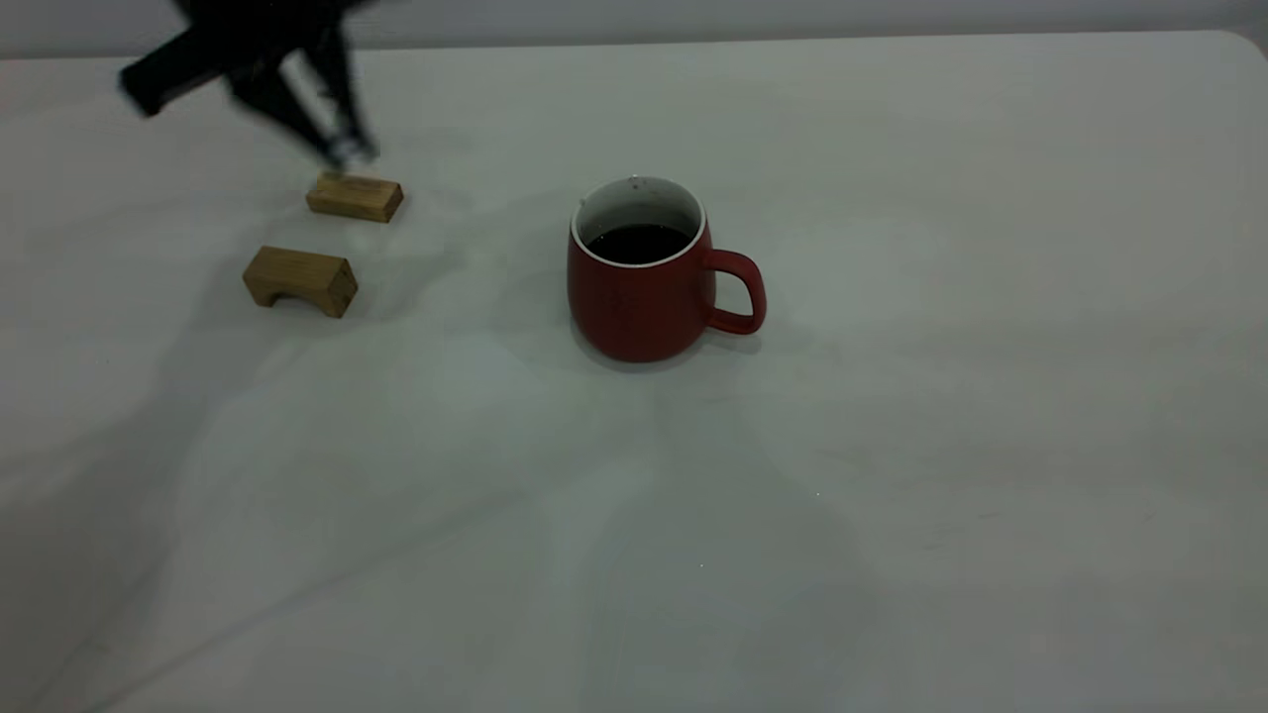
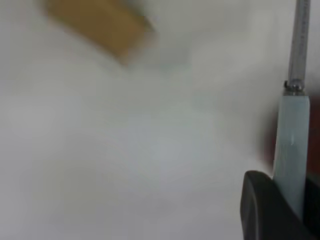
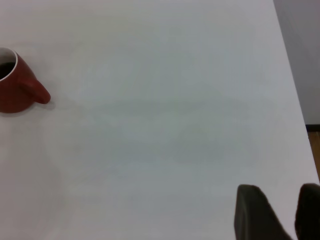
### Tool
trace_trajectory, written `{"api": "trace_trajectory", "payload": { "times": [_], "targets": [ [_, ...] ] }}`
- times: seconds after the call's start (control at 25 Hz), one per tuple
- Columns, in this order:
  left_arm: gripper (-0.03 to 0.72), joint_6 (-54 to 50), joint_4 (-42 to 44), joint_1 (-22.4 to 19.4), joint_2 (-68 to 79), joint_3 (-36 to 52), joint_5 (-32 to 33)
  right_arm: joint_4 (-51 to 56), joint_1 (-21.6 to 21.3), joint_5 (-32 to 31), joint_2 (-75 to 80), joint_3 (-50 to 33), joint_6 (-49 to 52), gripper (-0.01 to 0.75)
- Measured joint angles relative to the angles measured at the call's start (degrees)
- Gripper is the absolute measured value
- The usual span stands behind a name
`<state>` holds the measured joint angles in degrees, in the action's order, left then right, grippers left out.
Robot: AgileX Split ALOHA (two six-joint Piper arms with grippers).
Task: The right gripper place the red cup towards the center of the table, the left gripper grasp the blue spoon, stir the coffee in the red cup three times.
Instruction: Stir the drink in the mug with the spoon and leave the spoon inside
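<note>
I should level my left gripper, which points down with the blue spoon [image 2: 298,50] across its fingers, and dip the spoon into the red cup [image 1: 642,242].
The red cup [image 1: 644,287] stands upright near the middle of the table [image 1: 941,475], handle to the right, with dark coffee [image 1: 637,243] inside. My left gripper [image 1: 342,139] hovers at the far left, just above a wooden block, well left of the cup. In the left wrist view the left gripper [image 2: 290,192] is shut on the pale handle of the blue spoon [image 2: 292,145], whose metal neck points away from the jaws. My right gripper [image 3: 282,200] is outside the exterior view; it hangs open and empty over bare table, far from the red cup [image 3: 15,90].
Two tan wooden blocks lie at the left: one [image 1: 355,196] right under the left gripper, the other [image 1: 300,280] nearer the front. One block [image 2: 100,25] shows in the left wrist view. The table's far edge runs along the top and its right edge [image 3: 292,85] shows beside the right gripper.
</note>
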<state>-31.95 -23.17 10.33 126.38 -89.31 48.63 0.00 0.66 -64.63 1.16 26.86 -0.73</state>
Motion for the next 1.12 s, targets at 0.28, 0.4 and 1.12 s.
{"api": "trace_trajectory", "payload": {
  "times": [0.28, 0.4, 1.12],
  "targets": [
    [0.163, -20.93, -32.59, 0.0, 0.0, -1.43, 8.58, 0.0, 0.0, 0.0, 0.0, 0.0, 0.0, 0.238],
    [0.163, -25.16, -43.73, 0.14, 0.0, -1.43, 12.76, 0.0, 0.0, 0.0, 0.0, 0.0, 0.0, 0.238],
    [0.163, -24.5, -54.84, 1.62, 12.9, -1.56, 14.77, 0.0, 0.0, 0.0, -0.07, 0.0, 0.0, 0.238]
  ]
}}
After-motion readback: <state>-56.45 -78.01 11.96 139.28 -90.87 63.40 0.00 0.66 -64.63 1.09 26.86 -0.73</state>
